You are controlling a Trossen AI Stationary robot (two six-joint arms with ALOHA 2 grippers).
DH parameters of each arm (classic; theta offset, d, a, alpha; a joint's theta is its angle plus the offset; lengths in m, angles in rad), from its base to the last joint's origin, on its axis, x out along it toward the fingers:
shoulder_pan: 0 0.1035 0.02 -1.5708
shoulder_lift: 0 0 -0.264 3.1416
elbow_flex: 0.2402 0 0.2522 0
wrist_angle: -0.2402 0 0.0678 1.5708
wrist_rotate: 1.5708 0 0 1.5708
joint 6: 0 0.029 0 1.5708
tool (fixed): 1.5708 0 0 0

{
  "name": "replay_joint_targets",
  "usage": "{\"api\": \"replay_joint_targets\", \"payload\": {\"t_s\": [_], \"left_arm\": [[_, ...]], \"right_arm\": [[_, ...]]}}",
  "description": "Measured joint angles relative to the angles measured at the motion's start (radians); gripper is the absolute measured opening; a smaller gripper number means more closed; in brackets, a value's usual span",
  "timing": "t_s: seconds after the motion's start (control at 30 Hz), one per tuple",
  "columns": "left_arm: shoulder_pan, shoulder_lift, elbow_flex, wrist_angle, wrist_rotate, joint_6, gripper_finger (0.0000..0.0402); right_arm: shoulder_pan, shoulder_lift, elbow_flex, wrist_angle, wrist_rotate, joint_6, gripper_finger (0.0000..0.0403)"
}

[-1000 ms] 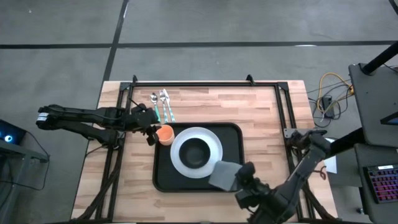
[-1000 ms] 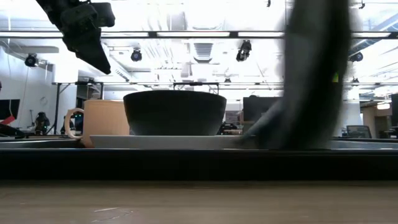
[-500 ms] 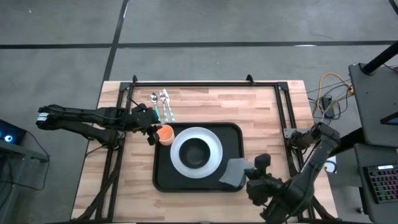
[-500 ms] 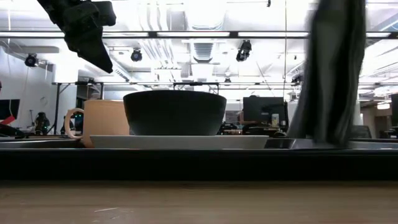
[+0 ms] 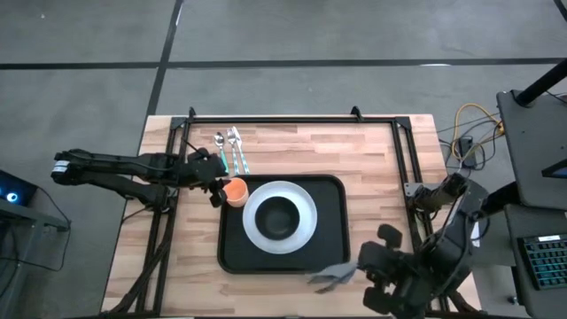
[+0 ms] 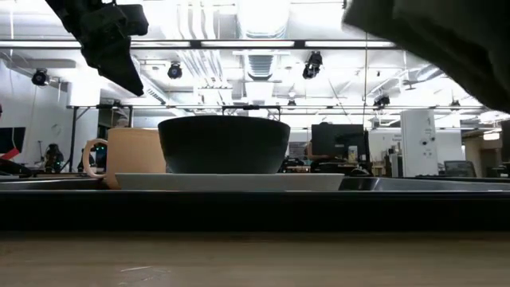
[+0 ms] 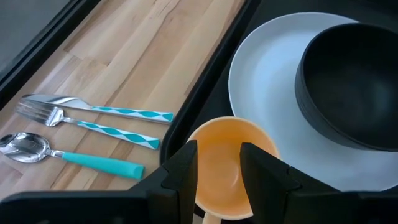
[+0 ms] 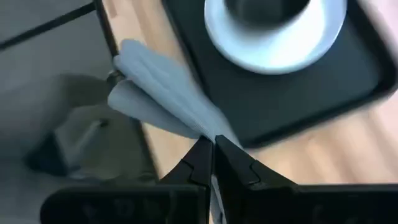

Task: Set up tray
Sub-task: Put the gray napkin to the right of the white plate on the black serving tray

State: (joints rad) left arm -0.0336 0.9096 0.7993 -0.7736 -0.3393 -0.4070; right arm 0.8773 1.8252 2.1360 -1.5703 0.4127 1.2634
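Note:
The grey napkin (image 5: 332,276) points across the tray's near edge, so the robot's right gripper should move back and swing it lengthwise onto the clear part of the tray (image 5: 331,217) beside the plate.
The black tray (image 5: 232,252) lies mid-table and carries the white plate (image 5: 306,213) with a dark bowl (image 5: 276,215) on it. An orange cup (image 5: 236,190) stands at the tray's far left corner. My left gripper (image 5: 220,188) hangs open just above the cup (image 7: 227,177), its fingers clear of the rim, as the low view shows (image 6: 119,76). My right gripper (image 5: 354,268) is over the tray's near right corner, shut on the grey napkin (image 5: 330,276). My right gripper (image 8: 211,149) pinches the grey napkin between its two fingers, at a gathered part (image 8: 199,127) where several folds run together. The napkin is lifted clear. It fans out bunched beyond the fingertips, over the tray's near right edge.
A spoon, fork and knife with teal handles (image 5: 229,151) lie side by side on the wood beyond the tray's far left corner. Black rails (image 5: 403,151) run along the table's left, far and right sides. Bare wood shows right of the tray (image 5: 376,190).
My right gripper has moved toward the table's right and near edges and has risen, still shut on the napkin. The napkin, which lay on the tray against the plate's near right side, has been dragged off, lifted clear and bunched up. The left arm kept still.

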Motion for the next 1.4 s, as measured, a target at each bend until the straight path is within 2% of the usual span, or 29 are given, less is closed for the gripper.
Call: {"api": "replay_joint_targets", "payload": {"t_s": [0.17, 0.3, 0.73, 0.87, 1.0, 1.07, 1.17, 1.23, 1.4], "left_arm": [[0.0, 0.0, -0.016, 0.0, 0.0, 0.0, 0.0102], [0.0, 0.0, -0.02, 0.0, 0.0, 0.0, 0.0102], [0.0, 0.0, -0.021, 0.001, 0.001, -0.026, 0.0102], [0.0, 0.0, -0.021, 0.003, 0.001, -0.027, 0.0102], [0.0, 0.0, -0.021, 0.005, 0.001, -0.027, 0.0102], [0.0, 0.0, -0.021, 0.005, 0.001, -0.027, 0.0102], [0.0, 0.0, -0.021, 0.004, 0.004, -0.027, 0.0102], [0.0, 0.0, -0.021, 0.004, 0.006, -0.034, 0.0102], [0.0, 0.0, -0.021, 0.004, 0.038, -0.06, 0.0102]], "right_arm": [[0.037, 0.005, -0.046, 0.001, -0.097, 0.208, 0.0008], [0.034, 0.005, -0.096, 0.069, -0.195, 0.241, 0.0008], [-0.105, -0.03, -0.123, 0.059, -0.189, -0.061, 0.0008], [-0.156, -0.063, -0.215, 0.062, -0.194, -0.119, 0.0008], [-0.178, -0.12, -0.327, 0.158, -0.262, -0.128, 0.0008], [-0.156, -0.169, -0.364, 0.253, -0.267, -0.112, 0.0008], [-0.092, -0.21, -0.394, 0.379, -0.214, -0.074, 0.0008], [-0.041, -0.21, -0.396, 0.385, -0.177, -0.036, 0.0008], [0.06, -0.186, -0.396, 0.392, -0.159, 0.067, 0.0008]]}}
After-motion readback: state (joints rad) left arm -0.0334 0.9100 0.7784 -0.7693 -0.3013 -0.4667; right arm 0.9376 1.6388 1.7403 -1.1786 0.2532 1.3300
